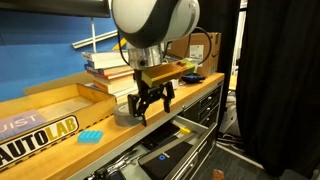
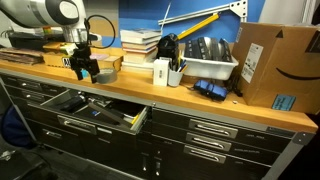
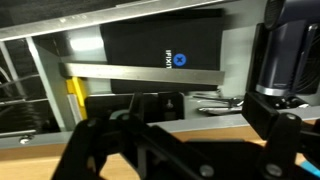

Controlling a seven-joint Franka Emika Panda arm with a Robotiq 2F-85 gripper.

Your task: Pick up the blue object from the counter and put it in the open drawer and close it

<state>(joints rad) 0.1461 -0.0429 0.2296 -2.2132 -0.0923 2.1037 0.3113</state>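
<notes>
My gripper is moving toward the blue object [image 1: 90,136], which lies clear of the gray tape roll [image 1: 124,117]. It should go on with its fingers spread until they straddle the blue object's long sides.
A small light blue ridged object [image 1: 92,135] lies on the wooden counter [image 1: 60,125], near its front edge. My gripper [image 1: 150,103] hangs just above the counter, apart from the blue object and farther along the counter from it. Its fingers are spread and hold nothing. It also shows in an exterior view [image 2: 83,69] and in the wrist view [image 3: 190,150]. The open drawer [image 1: 172,150] juts out below the counter edge, under the gripper, and also shows in an exterior view [image 2: 95,112]. The wrist view looks down into the drawer [image 3: 60,60] at a black box [image 3: 165,50]. The blue object also shows in the second exterior view, partly hidden behind my gripper fingers.
A stack of books [image 1: 105,65], a yellow level [image 1: 170,72] and a cardboard box [image 2: 270,65] stand along the back of the counter. A white bin [image 2: 205,65], a cup of pens [image 2: 163,72] and a dark blue item [image 2: 210,90] sit further along. A wooden tray [image 1: 50,105] lies beside the gripper.
</notes>
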